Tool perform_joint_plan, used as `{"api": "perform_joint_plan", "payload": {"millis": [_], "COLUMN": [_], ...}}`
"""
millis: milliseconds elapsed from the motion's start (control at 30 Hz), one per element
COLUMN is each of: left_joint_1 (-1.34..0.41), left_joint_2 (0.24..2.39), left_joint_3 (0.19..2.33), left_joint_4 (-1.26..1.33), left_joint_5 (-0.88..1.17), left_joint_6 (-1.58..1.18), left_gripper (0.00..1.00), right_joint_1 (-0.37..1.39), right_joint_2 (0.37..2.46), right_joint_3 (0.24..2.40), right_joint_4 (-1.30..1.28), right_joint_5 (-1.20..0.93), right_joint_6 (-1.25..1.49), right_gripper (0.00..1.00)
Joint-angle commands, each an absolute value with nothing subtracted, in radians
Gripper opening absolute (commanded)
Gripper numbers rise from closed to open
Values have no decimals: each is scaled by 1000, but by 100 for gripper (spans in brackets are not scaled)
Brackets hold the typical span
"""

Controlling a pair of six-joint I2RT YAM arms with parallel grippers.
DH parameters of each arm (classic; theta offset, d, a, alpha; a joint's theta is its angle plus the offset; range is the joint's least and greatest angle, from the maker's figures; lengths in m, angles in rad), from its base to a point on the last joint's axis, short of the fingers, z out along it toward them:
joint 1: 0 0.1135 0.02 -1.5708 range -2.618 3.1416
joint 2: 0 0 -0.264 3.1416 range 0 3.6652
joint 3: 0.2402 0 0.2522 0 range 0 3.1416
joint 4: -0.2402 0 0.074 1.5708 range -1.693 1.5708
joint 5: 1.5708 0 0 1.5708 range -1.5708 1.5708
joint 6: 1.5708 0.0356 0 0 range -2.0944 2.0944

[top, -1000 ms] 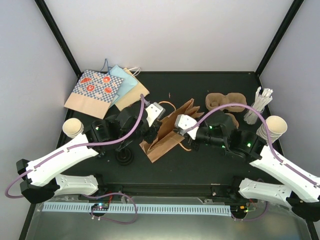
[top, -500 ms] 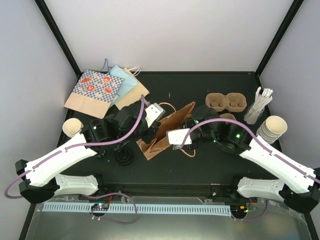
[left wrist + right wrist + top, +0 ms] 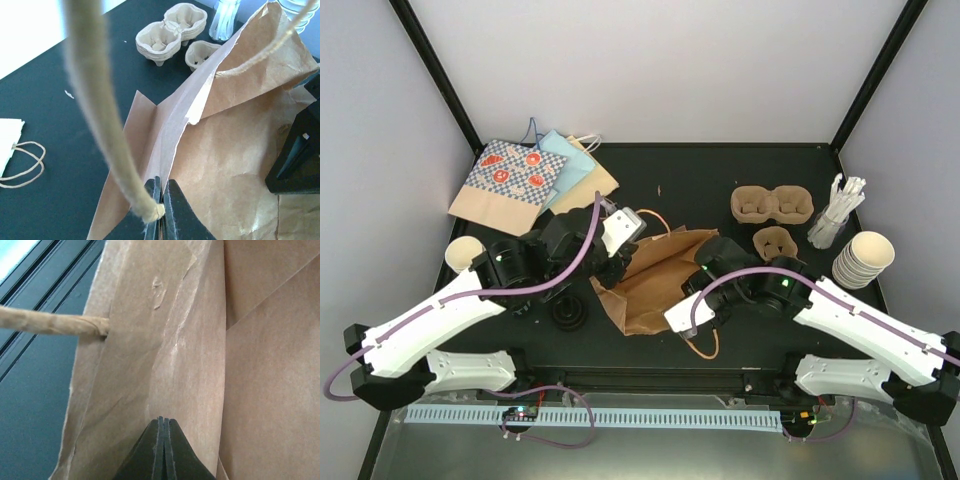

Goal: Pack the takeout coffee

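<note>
My right gripper should reach inside the bag (image 3: 655, 290) and push its sides apart while my left gripper holds the bag's rim, because the brown paper bag's far side folds inward (image 3: 262, 62).
The brown paper bag (image 3: 655, 280) lies mid-table with its mouth spread wide. My left gripper (image 3: 618, 268) is shut on the bag's far-left rim (image 3: 161, 200), and a rope handle (image 3: 95, 100) hangs blurred in front of the jaws. My right gripper (image 3: 682, 322) is shut on nothing and presses against the inside of the bag's near wall (image 3: 164, 427), beside the other handle (image 3: 50, 322). Two tan pulp carriers (image 3: 772, 204) (image 3: 773, 242) sit at the back right, also seen from the left wrist (image 3: 172, 30). Cream cups stand stacked at the right (image 3: 863, 258) and left (image 3: 465, 255). Black lids (image 3: 568, 313) rest under the left arm.
Flat paper bags (image 3: 530, 180) lie fanned at the back left. A holder of white sticks (image 3: 835, 215) stands by the right wall, next to the carriers. The table's near rail (image 3: 650, 380) runs just beyond the bag's loose handle (image 3: 705, 345).
My right gripper has pushed the bag's wall toward the near edge from inside, spreading the bag from a narrow fold into a wide mouth. The left gripper kept its hold and shifted slightly.
</note>
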State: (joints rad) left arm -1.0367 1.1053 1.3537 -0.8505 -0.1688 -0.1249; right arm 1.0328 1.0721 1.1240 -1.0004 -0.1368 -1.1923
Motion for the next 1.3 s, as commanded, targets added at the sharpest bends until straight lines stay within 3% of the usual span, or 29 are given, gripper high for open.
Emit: {"api": "perform_joint_plan", "payload": {"millis": [0,367,533,733,1267], "left_joint_1": [-1042,-1042,-1049,-1068,-1121], "left_joint_2": [1117,1130,1161,1198,1223], "left_joint_3": [1424,1515,1506,1506,1524], "left_joint_4": [-887,-899,-907,-935,-953], "left_joint_5": [-200,-264,-115,-104,-93], "left_joint_6": [-90,-63,-35,-47,-33], "left_gripper": [2,2,2,2,2], "right_joint_1": [1040,1162,1163,1162,1161], "right_joint_2": [1071,1069,1006,1018,1136], "right_joint_3": [1134,1021,995,1030,1064], "right_joint_4": [-1064,-1088,-949,-832,-700], "right_joint_5": [-177,-240,-73,103,215], "right_joint_6": [-1212,-1083,-941,-896,-929], "right_gripper": [1,1,1,1,1]}}
